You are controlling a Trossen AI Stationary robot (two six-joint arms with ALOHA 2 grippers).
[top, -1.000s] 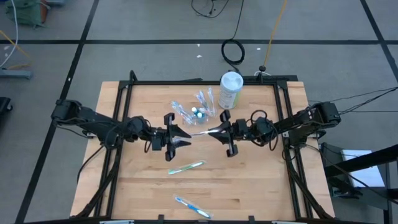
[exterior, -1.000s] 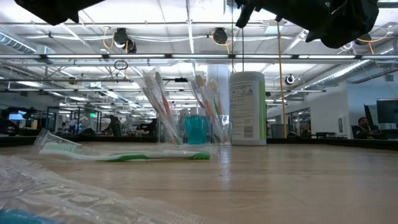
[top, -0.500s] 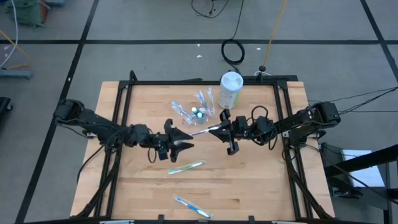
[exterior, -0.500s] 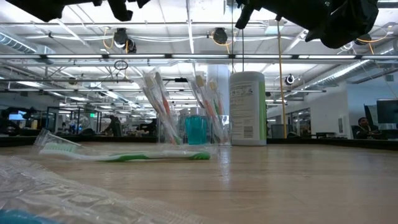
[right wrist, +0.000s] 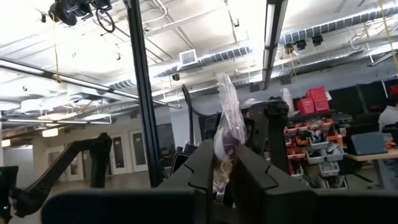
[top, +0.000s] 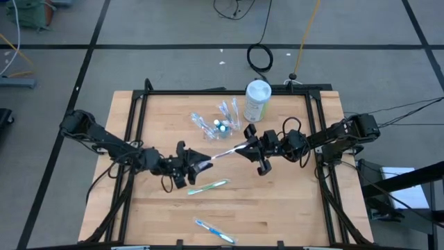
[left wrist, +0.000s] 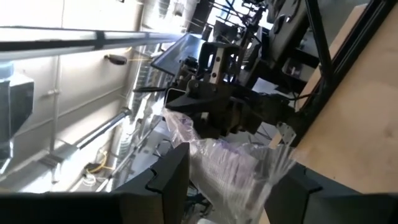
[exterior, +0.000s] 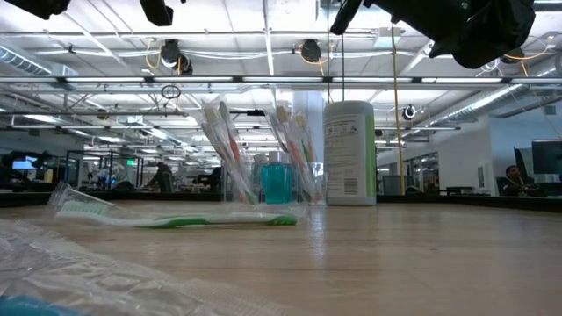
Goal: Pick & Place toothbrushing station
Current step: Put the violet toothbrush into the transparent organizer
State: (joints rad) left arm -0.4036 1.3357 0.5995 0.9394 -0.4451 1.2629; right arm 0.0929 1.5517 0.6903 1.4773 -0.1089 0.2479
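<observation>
The wrapper's loose end is lying loose between my left gripper's open fingers. Next, my left gripper pinches it before my right gripper lets go of the toothbrush.
A purple-handled toothbrush in a clear wrapper hangs in the air between my two grippers, over the table's middle. My right gripper is shut on its right end. My left gripper is open, its fingers standing on either side of the wrapper's free end. Behind them a small clear cup stands on its base with several wrapped toothbrushes upright in it. A green toothbrush and a blue one lie flat on the table nearer the front. My left gripper has the wrapper's crumpled free end between its open fingers; whether either finger touches it, I cannot tell. My right gripper pinches the wrapped toothbrush between its two fingers, coming about level from the table's right side and lying along it. The toothbrush sticks out toward the left arm, clear of the table.
A tall white-and-green canister stands at the table's far edge, right of the cup. A black frame runs around the wooden top. In the low view the green toothbrush lies in front of the cup.
My left gripper has swung toward the table's near edge and a little left, rolling about its own line. The toothbrush's free end has swung with it toward the near edge, while the end in my right gripper has stayed in place.
</observation>
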